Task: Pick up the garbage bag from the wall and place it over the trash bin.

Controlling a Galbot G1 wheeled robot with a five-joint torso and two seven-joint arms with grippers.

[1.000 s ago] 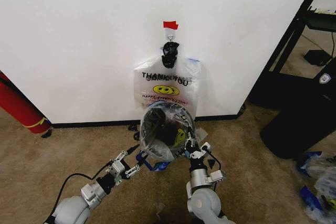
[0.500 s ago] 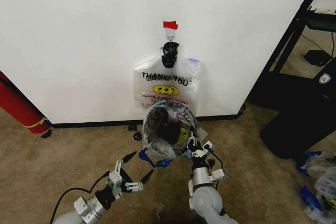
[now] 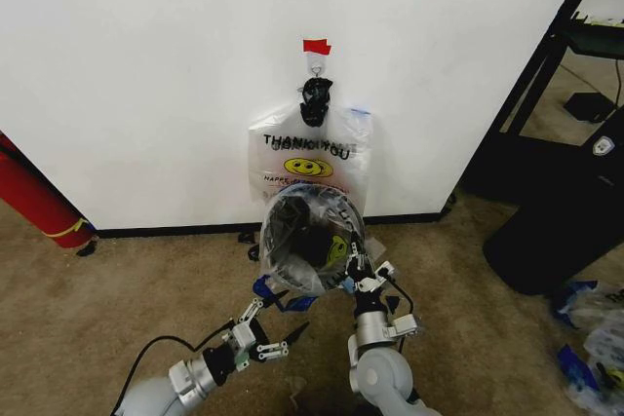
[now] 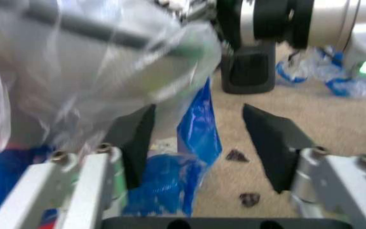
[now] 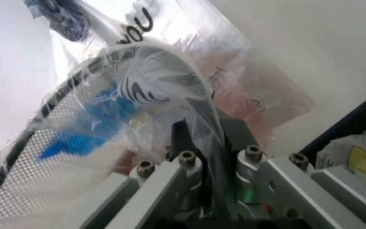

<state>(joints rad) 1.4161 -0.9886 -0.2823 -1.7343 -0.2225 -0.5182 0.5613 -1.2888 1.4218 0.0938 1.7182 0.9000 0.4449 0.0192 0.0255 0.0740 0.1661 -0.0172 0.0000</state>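
Note:
The blue flap (image 3: 300, 304) is hanging limp below the bin's rim. The garbage bag (image 3: 292, 275) will bunch up narrowly along the side of the bin when I pull.
The trash bin (image 3: 276, 213), black mesh, is tilted with its mouth toward me in front of the wall (image 3: 146, 75). The see-through garbage bag (image 3: 292, 277) with blue patches is draped over it. My right gripper (image 3: 353, 265) is shut on the bag and the bin's rim; in the right wrist view the gripper (image 5: 208, 138) pinches the plastic (image 5: 151, 76) against the mesh (image 5: 36, 162). My left gripper (image 3: 292, 311) hovers open low beside the bin's base. In the left wrist view its fingers (image 4: 135, 138) flank a hanging blue flap (image 4: 199, 129) without touching it.
A THANK YOU bag (image 3: 310, 158) hangs from the hook (image 3: 315, 63) under red tape (image 3: 316, 46). A red cylinder (image 3: 39, 202) leans at the left. A black cabinet (image 3: 565, 211) and shelf frame (image 3: 531, 94) stand right, with loose plastic bags (image 3: 590, 328) on the carpet.
My left gripper pulled back from the bin's side, opened wider and shifted right toward the bin's base. The right gripper kept its hold; the bin rocked slightly.

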